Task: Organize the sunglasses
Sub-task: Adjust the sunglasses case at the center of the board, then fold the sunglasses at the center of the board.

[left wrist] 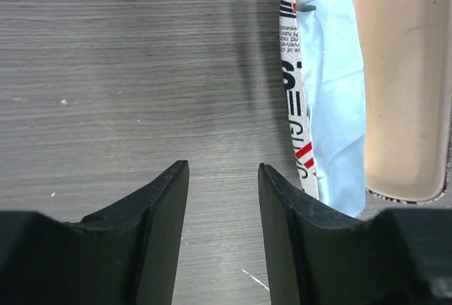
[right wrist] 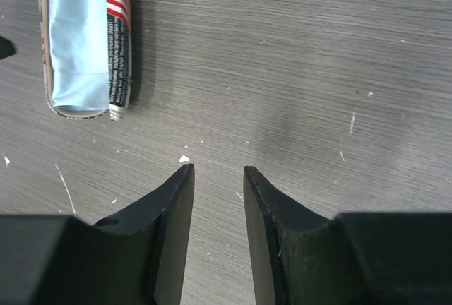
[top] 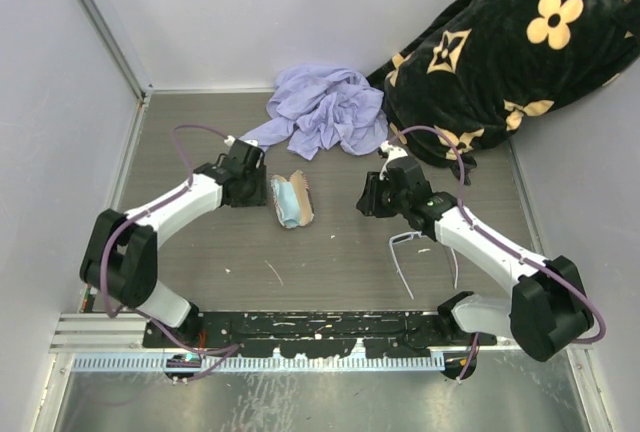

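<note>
The sunglasses' slim arm [top: 402,271] nearest the case is unfolded, clear of my right gripper, so my left gripper should keep heading to that arm's hinge [top: 392,243] and close there.
The sunglasses [top: 401,265], with a thin white frame and slim arms, lie on the table partly under my right arm. The red-and-white printed case [top: 291,200] lies open between the grippers with a light-blue cloth [top: 287,202] in it. The case [left wrist: 402,86] and the cloth [left wrist: 337,93] show at the right of the left wrist view. The case also shows at the top left of the right wrist view [right wrist: 116,44]. My left gripper [top: 260,185] [left wrist: 223,171] is open and empty just left of the case. My right gripper [top: 367,198] [right wrist: 217,171] is open and empty to the case's right.
A crumpled purple cloth [top: 325,110] lies at the back centre. A black blanket with tan flowers [top: 510,47] fills the back right corner. Grey walls close in the left, back and right sides. A metal rail [top: 300,337] runs along the near edge.
</note>
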You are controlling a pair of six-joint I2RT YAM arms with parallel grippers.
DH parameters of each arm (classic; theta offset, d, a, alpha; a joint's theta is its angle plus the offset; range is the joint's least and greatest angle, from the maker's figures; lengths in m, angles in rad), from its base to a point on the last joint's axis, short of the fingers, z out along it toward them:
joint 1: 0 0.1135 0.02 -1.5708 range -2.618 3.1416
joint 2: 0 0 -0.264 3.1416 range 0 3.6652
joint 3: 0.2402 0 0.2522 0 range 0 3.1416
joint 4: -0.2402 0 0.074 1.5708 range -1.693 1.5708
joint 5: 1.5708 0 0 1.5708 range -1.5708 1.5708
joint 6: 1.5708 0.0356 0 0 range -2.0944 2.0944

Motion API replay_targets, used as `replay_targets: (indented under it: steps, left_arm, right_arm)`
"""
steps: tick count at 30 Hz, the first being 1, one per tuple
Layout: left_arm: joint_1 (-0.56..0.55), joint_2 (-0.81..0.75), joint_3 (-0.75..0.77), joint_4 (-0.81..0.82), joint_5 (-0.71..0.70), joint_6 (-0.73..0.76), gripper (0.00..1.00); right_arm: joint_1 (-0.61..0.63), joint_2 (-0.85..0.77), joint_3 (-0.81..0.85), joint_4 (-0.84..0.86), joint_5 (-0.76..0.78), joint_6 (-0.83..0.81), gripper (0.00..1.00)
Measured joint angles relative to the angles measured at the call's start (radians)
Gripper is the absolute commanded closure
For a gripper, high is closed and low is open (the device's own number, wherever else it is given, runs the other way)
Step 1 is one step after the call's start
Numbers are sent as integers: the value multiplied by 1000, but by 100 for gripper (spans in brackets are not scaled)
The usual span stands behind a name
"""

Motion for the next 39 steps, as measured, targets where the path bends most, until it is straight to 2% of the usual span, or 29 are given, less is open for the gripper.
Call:
replay_targets:
  steps: [10, 14, 17, 23, 28, 33, 39]
  left_arm:
    - [-22, -237, -42, -20, -53, -12, 50]
    - [-135, -290, -40, -11, -66, -7, 50]
    - [-235, -293, -29, -4, -76, -10, 50]
    - [-435, -185, 53, 45, -129, -66, 50]
    - [-592, -6, 142, 117, -161, -113, 50]
    - [-663, 184, 282, 146, -140, -126, 50]
    - [-715, 257, 342, 154, -155, -203, 48]
  right_arm:
    - [0, -119, 1, -116, 200, 37, 51]
    - [-27, -155, 6, -163, 269, 71, 50]
    - [-99, -155, 28, -213, 275, 93, 48]
    - [-263, -214, 43, -280, 257, 144, 47]
    - [-295, -342, 73, -320, 262, 188, 47]
    - [-295, -449, 107, -335, 300, 191, 46]
    - [-295, -560, 115, -387, 377, 201, 47]
